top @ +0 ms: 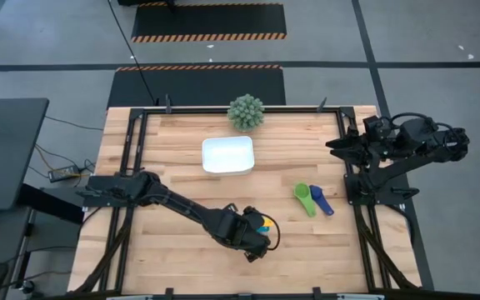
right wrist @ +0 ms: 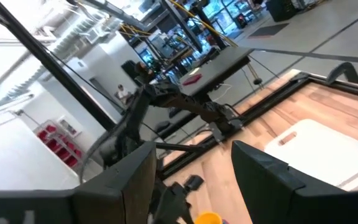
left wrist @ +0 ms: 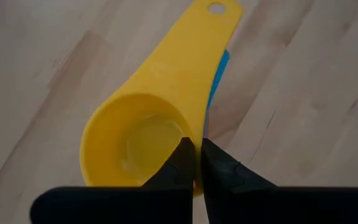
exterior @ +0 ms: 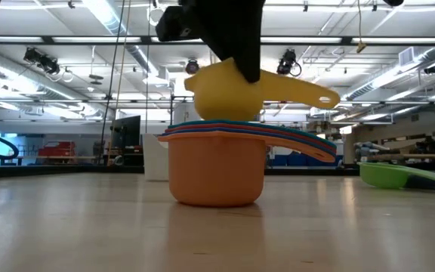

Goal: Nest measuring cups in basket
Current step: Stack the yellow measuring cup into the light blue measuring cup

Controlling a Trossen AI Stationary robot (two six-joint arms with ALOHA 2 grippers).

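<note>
I should keep lowering with my left gripper until the yellow cup's bowl (exterior: 223,97) nests, then let go. The bowl is over the stack (exterior: 219,131) and the cup's handle is along the stack's handles.
A stack of nested measuring cups, with the orange cup (exterior: 217,175) at the bottom and teal, red and blue rims above it, stands on its base on the table near the front. My left gripper (top: 255,236) is shut on the yellow cup (exterior: 229,91) right over that stack. I cannot tell whether the cup touches the stack. The green cup (top: 305,198) and the dark purple-blue cup (top: 324,202) lie on the table to the right. The white basket (top: 227,155) stands at the table's middle back. My right gripper (right wrist: 191,163) is open and empty at the table's right edge. My left gripper holds the yellow cup by its rim wall (left wrist: 194,163), beside the root of the handle. One finger (left wrist: 180,158) is inside the bowl and one (left wrist: 221,167) outside. The fingers come from above, pointing down. The cup is clearly tilted, its handle (exterior: 300,92) sticking out sideways over the stack's handles.
A round spiky green ball plant (top: 246,112) stands at the far edge behind the basket. Black frame rails run along the table's left and right sides. Bare wood lies between the basket and the stack.
</note>
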